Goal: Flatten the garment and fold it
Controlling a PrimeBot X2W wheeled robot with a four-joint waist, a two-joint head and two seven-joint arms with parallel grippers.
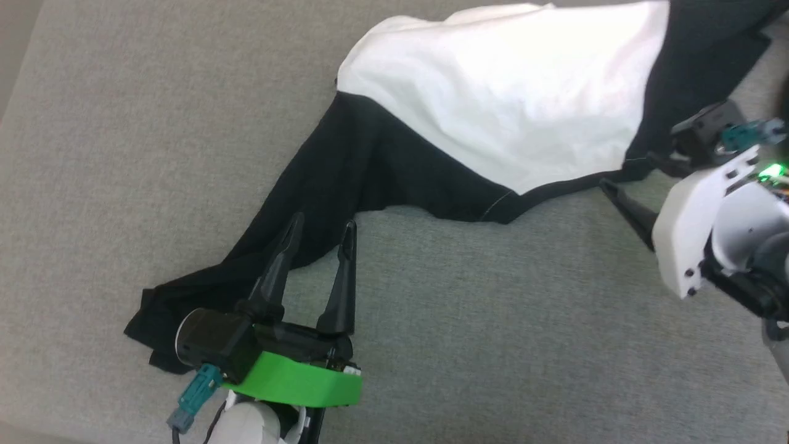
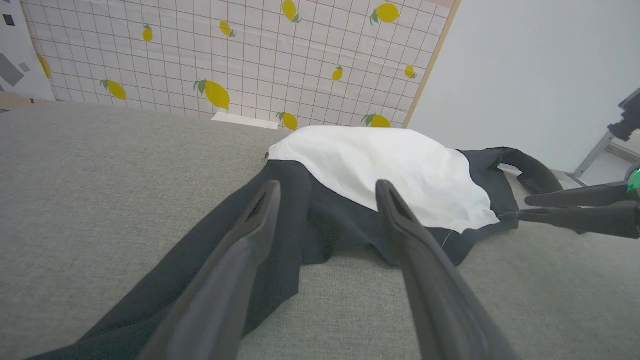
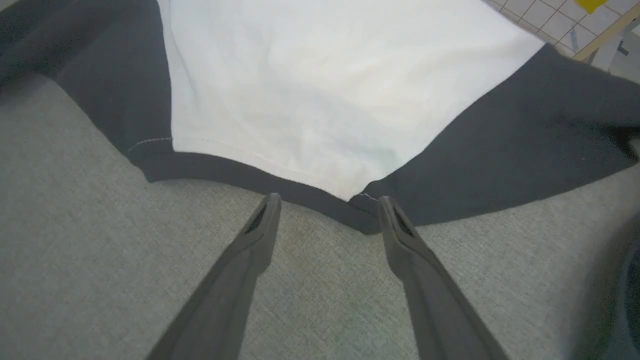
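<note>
I expect the long black sleeve (image 1: 255, 255) to swing beside the garment's white body when I lift and spread the garment, because the sleeve trails limply from the garment's shoulder (image 1: 356, 144).
The garment (image 1: 505, 92) lies spread on the grey surface, its white body at the upper right and a long black sleeve (image 1: 345, 166) trailing to the lower left. My left gripper (image 1: 325, 222) stands open over that sleeve; in the left wrist view its fingers (image 2: 327, 185) straddle black cloth without closing on it. My right gripper (image 1: 625, 169) is open at the black hem on the right. In the right wrist view its tips (image 3: 328, 199) sit at the hem's edge of the garment (image 3: 310, 100), holding nothing. The left wrist view shows the garment (image 2: 380, 165) and the right gripper (image 2: 522, 207) beside it.
The grey fabric surface (image 1: 493, 320) stretches wide in front of the garment. Its far edge meets a lemon-patterned grid cloth (image 2: 225, 60) and a plain white wall (image 2: 525, 65). The surface's left edge (image 1: 12, 61) shows at the upper left.
</note>
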